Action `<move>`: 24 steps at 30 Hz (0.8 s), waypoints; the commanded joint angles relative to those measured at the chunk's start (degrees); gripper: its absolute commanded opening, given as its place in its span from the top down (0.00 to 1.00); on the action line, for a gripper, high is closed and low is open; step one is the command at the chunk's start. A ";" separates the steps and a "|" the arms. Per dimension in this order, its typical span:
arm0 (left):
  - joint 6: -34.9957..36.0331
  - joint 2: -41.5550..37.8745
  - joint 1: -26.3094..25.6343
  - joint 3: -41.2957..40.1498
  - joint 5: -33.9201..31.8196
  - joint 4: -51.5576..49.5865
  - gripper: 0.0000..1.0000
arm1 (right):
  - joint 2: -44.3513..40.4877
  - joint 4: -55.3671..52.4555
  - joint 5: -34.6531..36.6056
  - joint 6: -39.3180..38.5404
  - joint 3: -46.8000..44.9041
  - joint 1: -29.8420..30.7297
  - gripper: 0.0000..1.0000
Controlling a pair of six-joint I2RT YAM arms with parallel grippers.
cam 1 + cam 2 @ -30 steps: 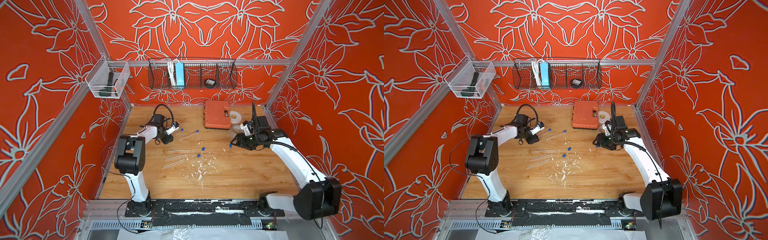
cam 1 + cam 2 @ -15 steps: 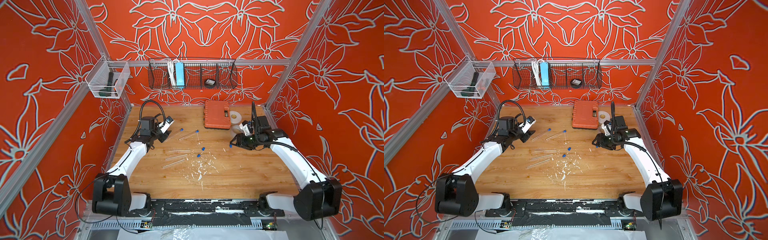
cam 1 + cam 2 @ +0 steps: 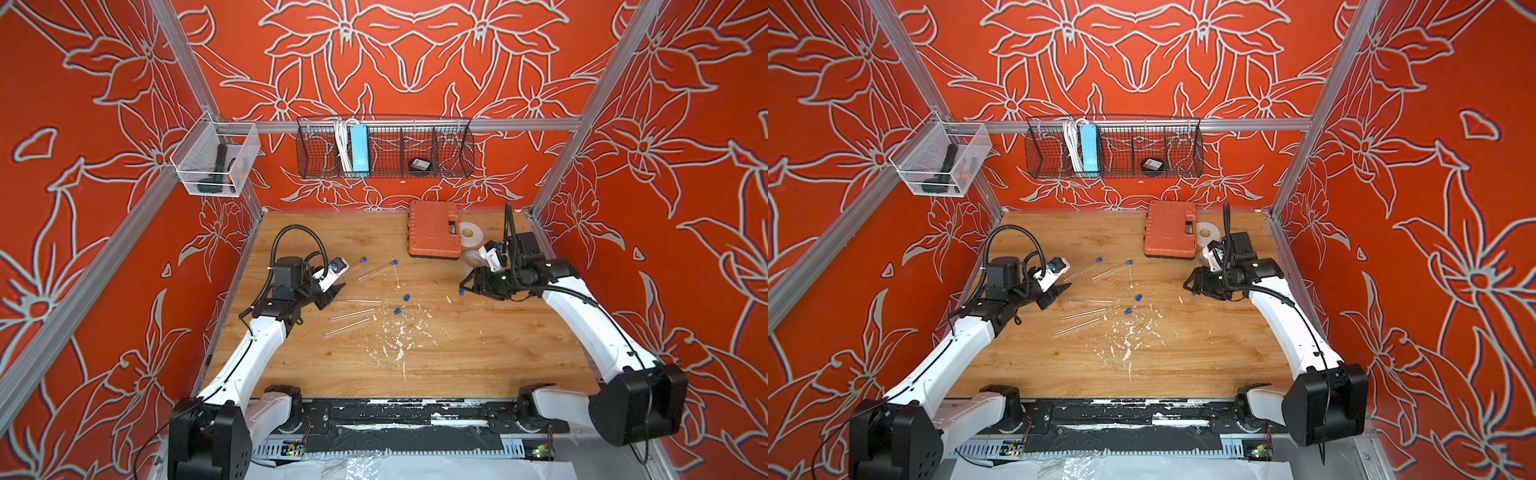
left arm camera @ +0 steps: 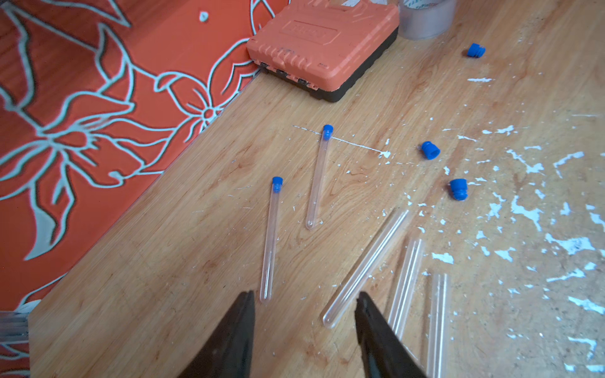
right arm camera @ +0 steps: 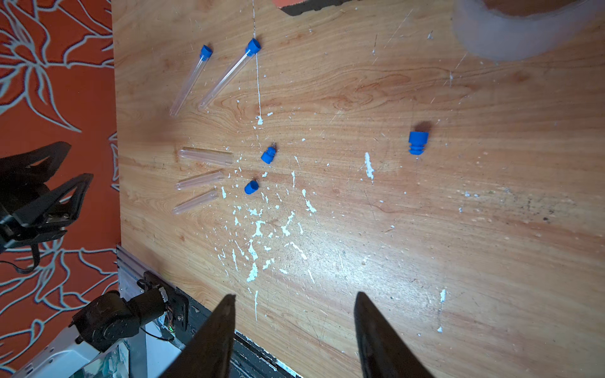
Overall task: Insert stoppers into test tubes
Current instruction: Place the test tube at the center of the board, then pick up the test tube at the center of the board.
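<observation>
The frontmost unplugged tube's open end [image 3: 369,320] points away from the fingers of my left gripper, so I should keep moving toward its body [image 3: 346,328] until they are on either side of it.
Two test tubes with blue stoppers in their ends [image 3: 354,266] [image 3: 378,269] lie at the back left of the wooden floor. Three unplugged test tubes [image 3: 358,300] [image 3: 352,313] [image 3: 347,326] lie side by side nearer the front. Two loose stoppers [image 3: 406,297] [image 3: 397,310] rest just right of them, and a third [image 3: 461,292] lies ahead of my right gripper's tips. My left gripper [image 4: 304,296] is open and empty, with the closed end of the rearmost unplugged tube [image 4: 366,268] just ahead of its jaws. My right gripper [image 5: 294,297] is open and empty, with the third stopper [image 5: 418,142] ahead of it.
An orange case [image 3: 434,228] and two clear tape rolls [image 3: 469,232] [image 3: 473,258] stand at the back right. White paint flecks [image 3: 399,332] dot the middle of the floor. A wire basket [image 3: 384,147] and a clear bin [image 3: 214,166] hang on the walls.
My left arm has swung its elbow back toward the front, and its gripper has come forward from the plugged tubes to the unplugged ones. The right arm has stayed still.
</observation>
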 commanded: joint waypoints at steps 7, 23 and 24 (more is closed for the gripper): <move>8.08 -3.12 -2.41 -3.35 1.04 -9.49 0.51 | -1.63 -0.06 -1.19 -1.53 -1.41 -0.43 0.42; 13.74 -0.58 -9.71 -6.75 -6.25 -15.73 0.49 | -0.71 0.41 -2.66 -2.42 -1.42 -0.38 0.42; 13.74 -0.01 -10.25 -6.88 -6.46 -15.45 0.50 | -0.57 0.40 -2.77 -2.42 -1.39 -0.38 0.42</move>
